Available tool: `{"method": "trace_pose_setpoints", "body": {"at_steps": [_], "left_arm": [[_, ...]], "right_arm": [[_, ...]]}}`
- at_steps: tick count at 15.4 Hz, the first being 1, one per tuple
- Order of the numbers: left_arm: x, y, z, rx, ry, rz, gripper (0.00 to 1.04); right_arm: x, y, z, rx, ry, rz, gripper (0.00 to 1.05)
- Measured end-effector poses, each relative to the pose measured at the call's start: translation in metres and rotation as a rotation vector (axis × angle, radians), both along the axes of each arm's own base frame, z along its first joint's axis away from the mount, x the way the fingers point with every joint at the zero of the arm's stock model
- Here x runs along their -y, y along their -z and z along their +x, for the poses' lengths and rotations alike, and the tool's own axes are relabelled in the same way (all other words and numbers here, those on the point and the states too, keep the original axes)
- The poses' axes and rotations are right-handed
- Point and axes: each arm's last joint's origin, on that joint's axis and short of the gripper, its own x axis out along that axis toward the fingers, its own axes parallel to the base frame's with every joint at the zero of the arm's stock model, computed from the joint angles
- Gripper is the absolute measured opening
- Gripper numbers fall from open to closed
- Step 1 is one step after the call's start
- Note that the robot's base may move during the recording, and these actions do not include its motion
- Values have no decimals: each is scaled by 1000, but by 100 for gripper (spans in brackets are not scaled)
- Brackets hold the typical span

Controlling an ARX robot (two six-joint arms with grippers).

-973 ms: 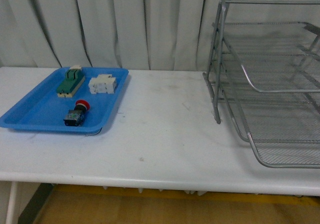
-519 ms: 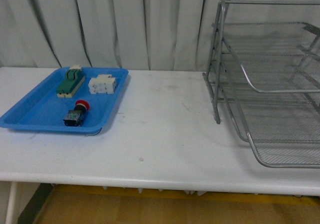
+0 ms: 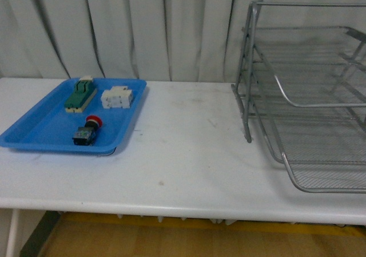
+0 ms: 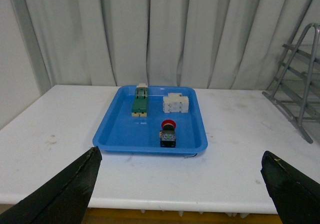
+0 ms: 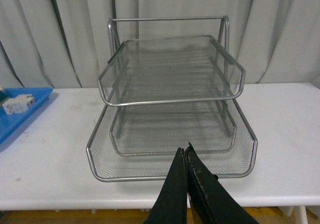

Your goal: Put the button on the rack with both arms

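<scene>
I expect the lower wire level [image 3: 331,176] will slide back with the button on it when I push it, because it sticks out beyond the rack's side frame [image 3: 246,125].
The button [image 3: 87,131] [image 4: 168,133], red-capped with a black body, lies in the blue tray [image 3: 34,132] [image 4: 117,134] near its front edge. At the table's right stands the silver wire rack [image 3: 309,97] [image 5: 170,104], seen head-on in the right wrist view. Neither arm shows in the front view. My left gripper [image 4: 182,169] is open, its fingers [image 4: 75,186] spread wide before the table's near edge, well short of the tray. My right gripper [image 5: 184,150] is shut and empty, its tips just in front of the rack's lowest tier.
In the blue tray also lie a green-and-cream terminal block [image 3: 80,94] [image 4: 140,101] and a white blocky component [image 3: 117,96] [image 4: 176,104]. White table [image 3: 183,154] with a grey curtain [image 3: 143,28] behind it. The table's front edge runs close to both grippers.
</scene>
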Motion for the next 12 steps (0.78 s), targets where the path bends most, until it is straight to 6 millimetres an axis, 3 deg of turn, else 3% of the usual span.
{"method": "trace_pose_setpoints", "body": {"at_steps": [5,12], "left_arm": [[0,0,0,-1,0,0,98],[0,0,0,-1,0,0,98]], "right_arm": [[0,0,0,4,0,0,2],[0,0,0,4,0,0,91]]}}
